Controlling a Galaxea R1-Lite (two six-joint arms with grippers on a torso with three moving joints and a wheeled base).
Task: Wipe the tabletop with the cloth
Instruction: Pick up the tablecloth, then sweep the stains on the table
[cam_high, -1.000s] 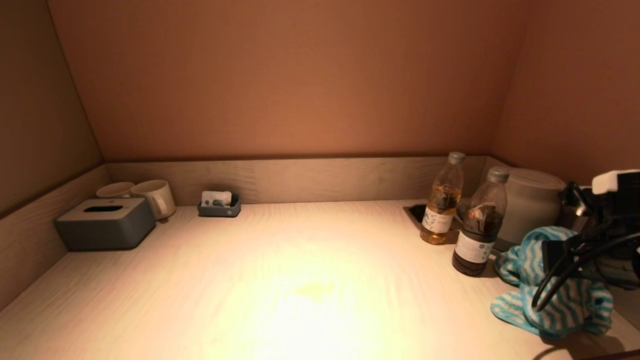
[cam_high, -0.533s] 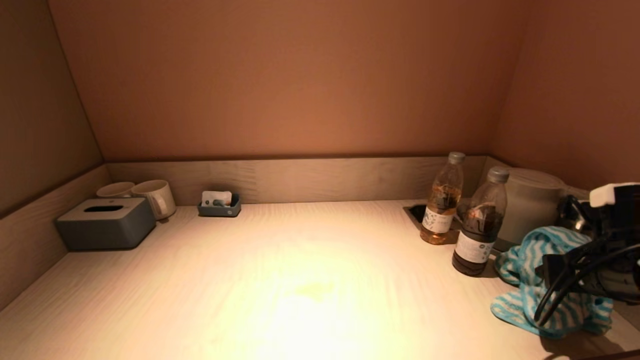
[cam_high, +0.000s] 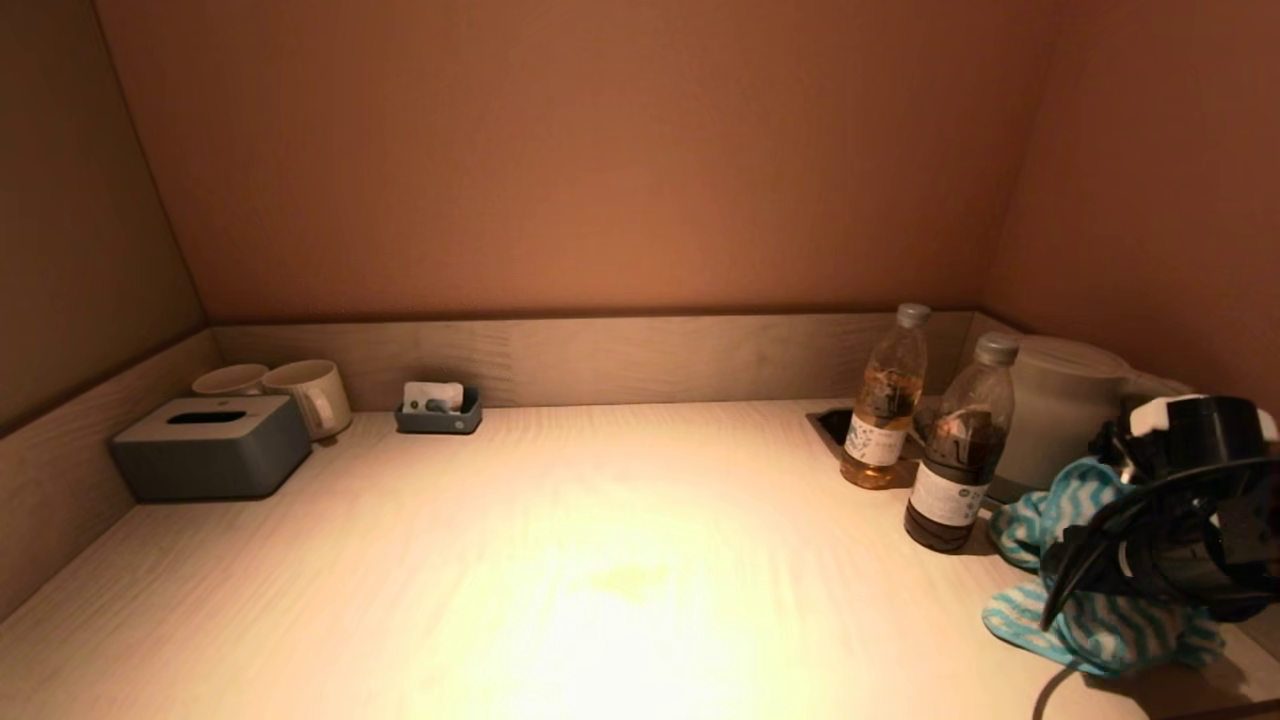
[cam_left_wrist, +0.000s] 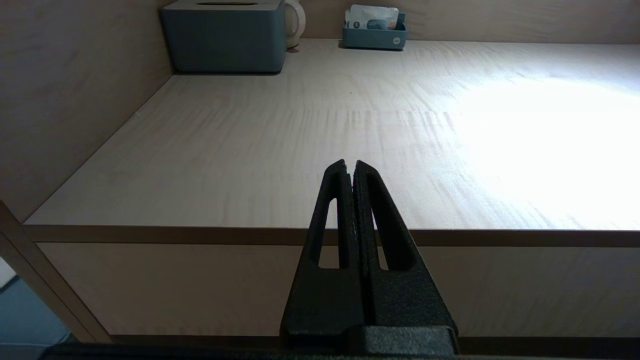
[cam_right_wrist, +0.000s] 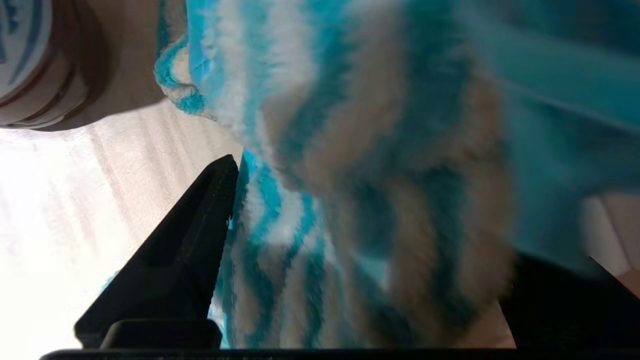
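Note:
My right gripper will keep the striped cloth (cam_high: 1116, 626) bunched, with loose flaps hanging out, when I wipe, because crumpled folds (cam_high: 1071, 502) fill the gap between the gripper's fingers.
The blue-and-white striped cloth (cam_high: 1095, 632) lies crumpled at the right end of the pale wooden tabletop (cam_high: 560, 500), beside the dark bottle. My right gripper (cam_high: 1100, 575) is down on the cloth with its jaws open; in the right wrist view the cloth (cam_right_wrist: 350, 175) fills the gap between the fingers (cam_right_wrist: 200, 235) of that gripper (cam_right_wrist: 400, 215). My left gripper (cam_left_wrist: 350, 166) is shut and empty, parked low in front of the table's front edge on the left. A faint yellowish stain (cam_high: 630, 578) marks the middle of the tabletop.
A dark bottle (cam_high: 958, 460) and an amber bottle (cam_high: 885, 400) stand left of the cloth, a white kettle (cam_high: 1060, 400) behind. A grey tissue box (cam_high: 210, 445), two mugs (cam_high: 312, 395) and a small tray (cam_high: 438, 410) line the back left. Walls enclose three sides.
My right wrist has dropped and tilted down onto the cloth, covering more of it. The cloth, the bottles and the left arm have not moved.

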